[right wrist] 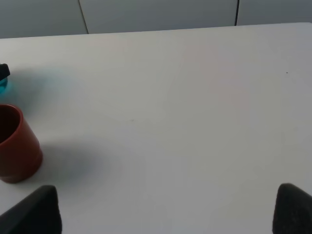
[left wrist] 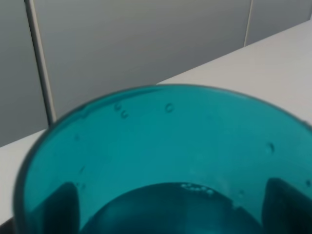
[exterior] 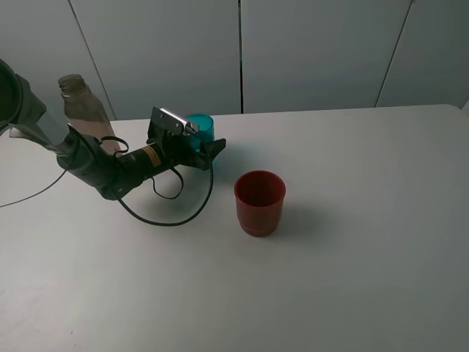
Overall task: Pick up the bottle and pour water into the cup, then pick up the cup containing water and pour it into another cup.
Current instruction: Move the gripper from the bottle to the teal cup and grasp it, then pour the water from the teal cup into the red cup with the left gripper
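Observation:
I expect water to run off the cup's rim in a thin stream when I tip the cup far over, as water lies low [left wrist: 175, 209] in the teal cup [exterior: 201, 130].
The teal cup [exterior: 201, 127] stands at the table's back, left of centre, with water in its bottom, as the left wrist view [left wrist: 165, 141] shows. My left gripper [exterior: 207, 149] has one finger on each side of the cup, and both fingers [left wrist: 61, 207] show dark through its wall. The bottle [exterior: 79, 110] stands upright at the far left, behind my left arm. The dark red cup [exterior: 259, 202] stands upright near the table's middle, apart from the teal cup; it also shows in the right wrist view [right wrist: 14, 146]. My right gripper [right wrist: 165, 214] is open and empty over bare table.
The white table [exterior: 366, 257] spreads to the right and front. A black cable [exterior: 172, 213] loops from my left arm onto the table between the teal cup and the front. Grey wall panels stand behind the table's far edge.

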